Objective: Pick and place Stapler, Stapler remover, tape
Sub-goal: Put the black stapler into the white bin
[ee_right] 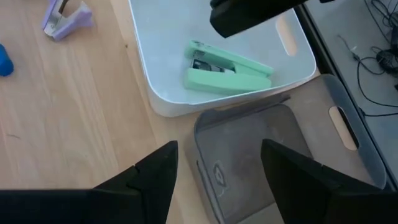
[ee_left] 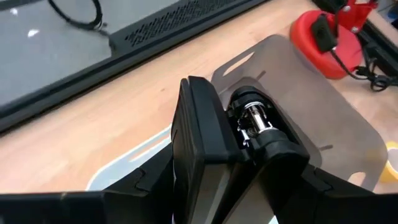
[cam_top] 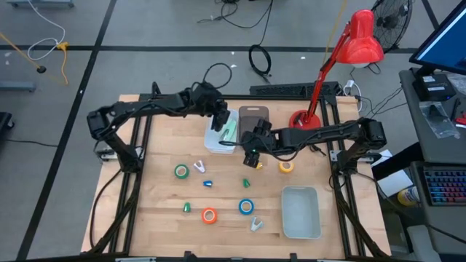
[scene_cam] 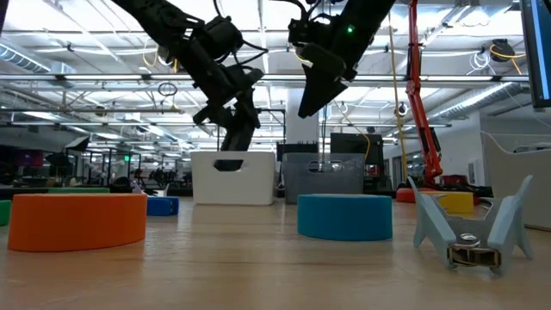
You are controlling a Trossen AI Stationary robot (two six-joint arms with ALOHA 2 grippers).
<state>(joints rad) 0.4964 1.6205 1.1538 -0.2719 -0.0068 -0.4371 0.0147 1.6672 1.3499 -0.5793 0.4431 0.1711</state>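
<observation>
The robot's left gripper goes on lowering the black stapler into the open room on the bottom beside the green stapler (ee_right: 173,26) in the white bin (cam_top: 215,137) until the black stapler is inside, then lets go.
My left gripper (cam_top: 218,116) is shut on a black stapler (ee_left: 205,137), above the white bin (cam_top: 215,141) and the grey bin (cam_top: 253,116) at the table's far middle. A green stapler (ee_right: 227,67) lies in the white bin. My right gripper (ee_right: 217,168) is open and empty over the grey bin's near edge (ee_right: 242,115). Green (cam_top: 181,171), yellow (cam_top: 286,167), blue (cam_top: 246,207) and orange (cam_top: 209,215) tape rolls lie flat on the table. One pale staple remover (cam_top: 199,167) lies beside the green roll and another (cam_top: 255,223) near the blue one. My left gripper pinches the black stapler between its two fingers (ee_left: 146,183), by its two sides (ee_left: 211,177) at the end nearest the wrist. The stapler points away from the wrist, its metal inside (ee_left: 255,121) showing. It hangs clear above the bins.
A pale rectangular tray (cam_top: 301,211) stands at the near right. A red desk lamp's base (cam_top: 302,118) is beside the grey bin at the far right. Small blue (cam_top: 207,183) and green (cam_top: 187,207) pieces lie among the tape rolls.
</observation>
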